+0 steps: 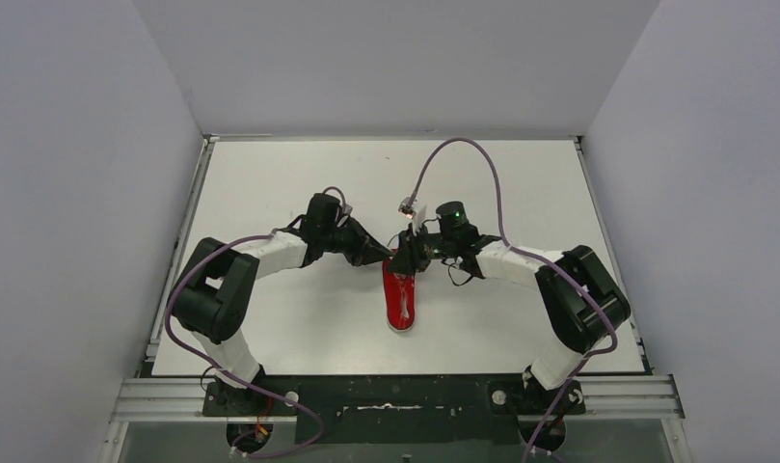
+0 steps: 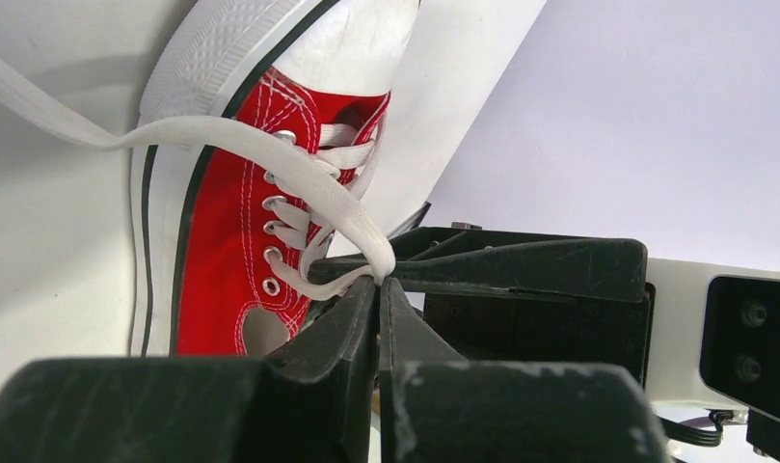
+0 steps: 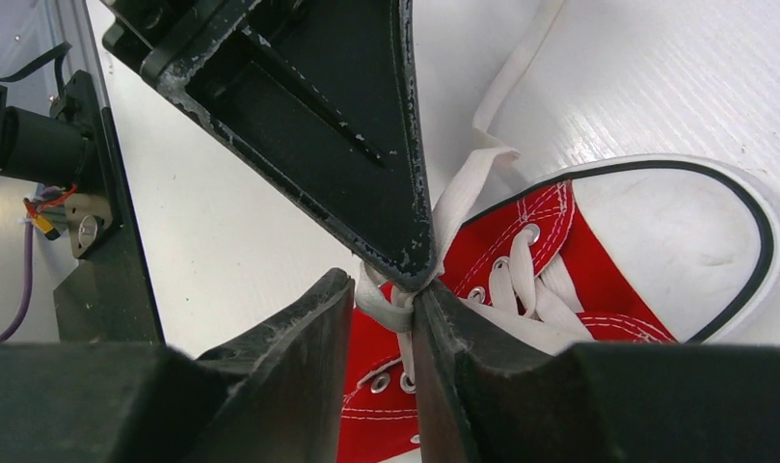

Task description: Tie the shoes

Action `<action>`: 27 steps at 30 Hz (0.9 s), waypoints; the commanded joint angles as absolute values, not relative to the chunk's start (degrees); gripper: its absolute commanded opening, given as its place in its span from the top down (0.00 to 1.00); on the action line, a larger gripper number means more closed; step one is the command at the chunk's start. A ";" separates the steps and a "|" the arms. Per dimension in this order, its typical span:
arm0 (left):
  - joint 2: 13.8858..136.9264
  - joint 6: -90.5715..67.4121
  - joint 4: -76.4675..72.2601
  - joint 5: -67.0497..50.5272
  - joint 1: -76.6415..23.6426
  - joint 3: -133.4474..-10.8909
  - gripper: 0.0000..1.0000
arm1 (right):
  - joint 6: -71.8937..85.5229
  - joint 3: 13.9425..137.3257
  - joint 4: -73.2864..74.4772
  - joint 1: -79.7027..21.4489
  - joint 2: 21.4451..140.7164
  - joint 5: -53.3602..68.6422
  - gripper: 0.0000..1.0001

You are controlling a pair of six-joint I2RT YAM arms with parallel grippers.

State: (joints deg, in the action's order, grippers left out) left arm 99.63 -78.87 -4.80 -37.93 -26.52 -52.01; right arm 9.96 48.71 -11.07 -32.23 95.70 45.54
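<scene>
I should have my right gripper take the lace (image 2: 374,253) before my left gripper opens and regrips it, since it pinches the white lace inside my right gripper's fingers.
The red sneaker (image 1: 401,294) lies mid-table with its white toe cap toward the arm bases. Both grippers meet over its lacing. My left gripper (image 1: 386,255) is shut on a white lace (image 2: 222,135), pinching it at the fingertips (image 2: 379,282) just above the eyelets. My right gripper (image 3: 384,294) faces it tip to tip, jaws a little apart, with a bit of lace (image 3: 386,304) lying in the gap. The left gripper's shut tip (image 3: 416,270) pokes between the right fingers. A lace end (image 3: 506,87) trails over the table off the shoe's side.
The white table (image 1: 270,174) is boxed in by grey walls at left, right and back. A purple cable (image 1: 463,145) arcs above the right arm. A metal rail (image 1: 395,395) runs along the near edge by the arm bases.
</scene>
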 commanded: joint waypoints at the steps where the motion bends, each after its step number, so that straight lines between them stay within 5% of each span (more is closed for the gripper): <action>1: 99.28 -78.28 -8.00 -38.97 -26.15 -53.47 1.00 | 12.24 48.32 -15.65 -31.61 94.97 48.12 0.75; 10: 99.76 -71.38 -1.25 -39.54 -26.04 -56.83 1.00 | 19.71 49.86 -17.27 -29.37 95.69 54.53 0.99; 20: 102.30 -53.18 12.56 -40.89 -26.06 -64.02 1.00 | 27.25 51.52 -15.53 -28.28 98.31 60.80 1.00; 26: 97.27 -34.07 24.06 -34.70 -25.85 -65.63 0.67 | 35.67 51.16 -18.02 -26.71 100.63 61.34 1.00; 27: 95.84 -32.25 24.27 -33.88 -25.84 -64.18 0.56 | 36.74 51.01 -18.42 -26.44 100.90 61.47 1.00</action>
